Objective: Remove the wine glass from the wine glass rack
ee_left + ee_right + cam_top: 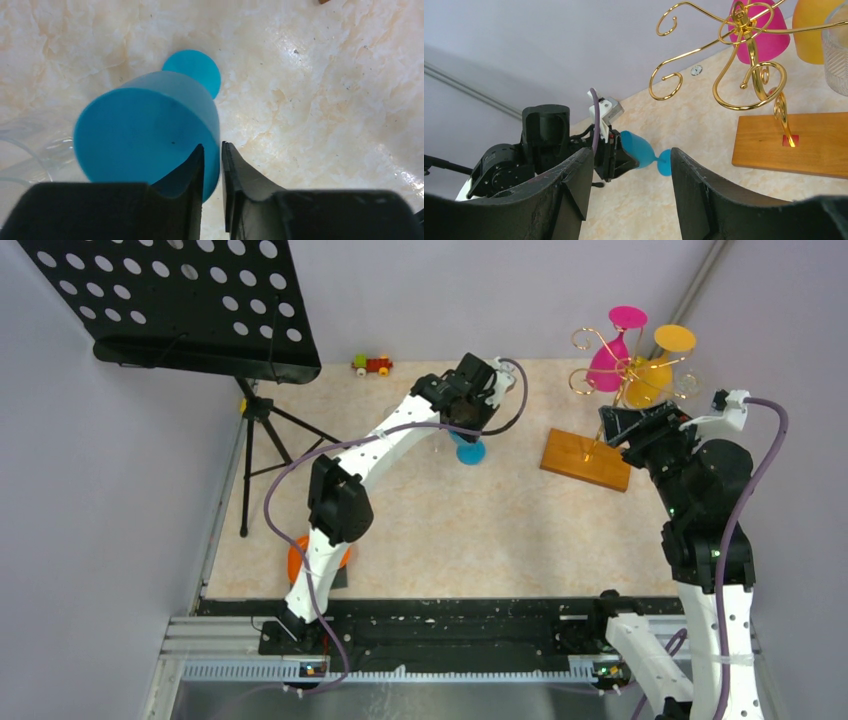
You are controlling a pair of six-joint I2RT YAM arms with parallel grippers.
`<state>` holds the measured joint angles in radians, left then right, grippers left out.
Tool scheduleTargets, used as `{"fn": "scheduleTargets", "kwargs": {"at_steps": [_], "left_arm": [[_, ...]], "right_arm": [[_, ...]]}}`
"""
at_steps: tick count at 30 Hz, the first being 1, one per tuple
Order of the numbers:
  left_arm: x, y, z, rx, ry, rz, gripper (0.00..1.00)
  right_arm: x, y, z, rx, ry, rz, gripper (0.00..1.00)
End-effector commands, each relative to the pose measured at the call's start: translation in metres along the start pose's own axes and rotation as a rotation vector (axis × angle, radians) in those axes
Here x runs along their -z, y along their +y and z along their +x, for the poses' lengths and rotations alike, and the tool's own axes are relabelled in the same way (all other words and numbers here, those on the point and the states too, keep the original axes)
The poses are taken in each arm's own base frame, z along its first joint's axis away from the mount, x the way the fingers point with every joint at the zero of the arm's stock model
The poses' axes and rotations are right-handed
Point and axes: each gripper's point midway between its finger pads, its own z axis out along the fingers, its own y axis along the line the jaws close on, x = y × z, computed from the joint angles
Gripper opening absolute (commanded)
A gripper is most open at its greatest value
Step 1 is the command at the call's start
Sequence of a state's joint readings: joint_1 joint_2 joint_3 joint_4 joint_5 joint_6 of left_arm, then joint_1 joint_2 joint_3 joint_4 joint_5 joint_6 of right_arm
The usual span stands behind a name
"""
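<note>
The blue wine glass is leaning toward my left gripper with its base (470, 453) tipped. Next, I stand the glass up straight and open my fingers at its rim (212, 129) before I move back.
A blue wine glass (468, 450) stands on the table, off the wine glass rack (600, 375). My left gripper (212, 145) straddles its rim (145, 135), one finger inside the bowl and one outside. The jaws are slightly parted, with a thin gap beside the wall. The gold rack on its wooden base (794, 145) holds a pink glass (769, 35), an orange one (811, 30) and a clear one (836, 55), all upside down. My right gripper (631, 150) is open and empty, just right of the rack base (585, 460).
A black music stand (200, 310) on a tripod fills the back left. A small toy train (372, 364) sits at the far edge. An orange disc (300, 555) lies by the left arm's base. Something clear (30, 150) lies left of the blue glass.
</note>
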<state>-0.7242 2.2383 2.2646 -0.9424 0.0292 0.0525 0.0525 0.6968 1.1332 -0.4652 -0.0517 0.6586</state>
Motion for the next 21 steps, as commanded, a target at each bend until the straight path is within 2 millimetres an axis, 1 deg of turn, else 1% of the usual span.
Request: {"fn": "scheduleTargets", "kwargs": {"at_steps": [1, 4, 8, 12, 15, 17, 21], "left_arm": [[0.007, -0.003, -0.032, -0.004, -0.105, 0.014, 0.27], [0.014, 0.001, -0.043, 0.010, -0.148, -0.006, 0.37], [0.024, 0.006, -0.059, 0.043, -0.210, -0.028, 0.43], [0.043, 0.007, -0.075, 0.048, -0.279, -0.030, 0.49], [0.059, 0.002, -0.083, 0.075, -0.323, -0.001, 0.55], [0.073, -0.001, -0.090, 0.075, -0.362, 0.012, 0.58], [0.088, 0.000, -0.091, 0.096, -0.393, 0.022, 0.58]], "right_arm": [[0.002, 0.010, -0.006, -0.008, -0.012, -0.033, 0.59], [0.002, 0.009, -0.004, -0.010, -0.008, -0.032, 0.59], [0.002, 0.010, -0.004, -0.010, -0.006, -0.034, 0.59], [0.002, 0.010, -0.004, -0.009, -0.004, -0.033, 0.59], [0.000, 0.010, -0.001, -0.004, 0.011, -0.039, 0.59], [-0.001, 0.013, 0.001, 0.000, 0.026, -0.053, 0.59], [-0.004, 0.019, 0.008, 0.004, 0.070, -0.091, 0.59]]}}
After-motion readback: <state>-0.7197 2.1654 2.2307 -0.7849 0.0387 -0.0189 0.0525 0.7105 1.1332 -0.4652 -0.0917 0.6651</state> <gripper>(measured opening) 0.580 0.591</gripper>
